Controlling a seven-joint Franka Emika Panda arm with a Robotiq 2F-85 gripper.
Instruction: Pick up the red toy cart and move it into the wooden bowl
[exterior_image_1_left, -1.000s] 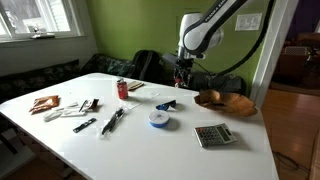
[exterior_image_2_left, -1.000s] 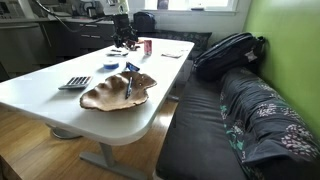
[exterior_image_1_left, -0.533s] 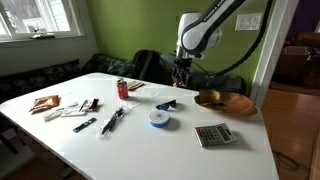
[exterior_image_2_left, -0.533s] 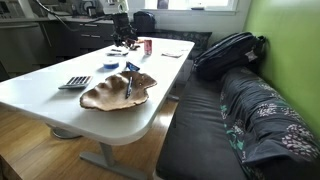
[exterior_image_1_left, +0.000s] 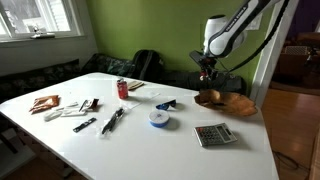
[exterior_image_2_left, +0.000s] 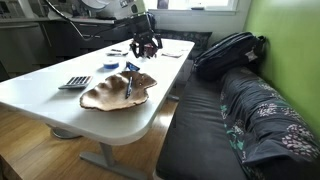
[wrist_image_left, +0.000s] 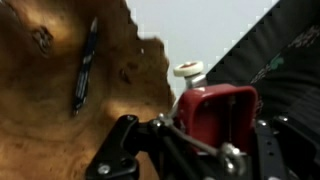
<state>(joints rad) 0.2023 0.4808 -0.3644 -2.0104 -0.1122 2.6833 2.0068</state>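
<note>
The red toy cart is hanging out past the wooden bowl's rim toward the bench, so next my gripper moves the cart over the bowl's middle before it lowers the cart.
My gripper is shut on the red toy cart, a small red toy with a white wheel and wire frame. In both exterior views the gripper hangs in the air just above and beside the wooden bowl. In the wrist view the brown uneven bowl fills the left side, with a dark pen lying in it. The cart sits over the bowl's edge.
On the white table lie a calculator, a blue-white tape roll, a red can, markers and small tools. A black backpack rests on the bench beside the table.
The arm has swung with the cart from behind the table's middle over towards the wooden bowl and now hangs right at the bowl.
</note>
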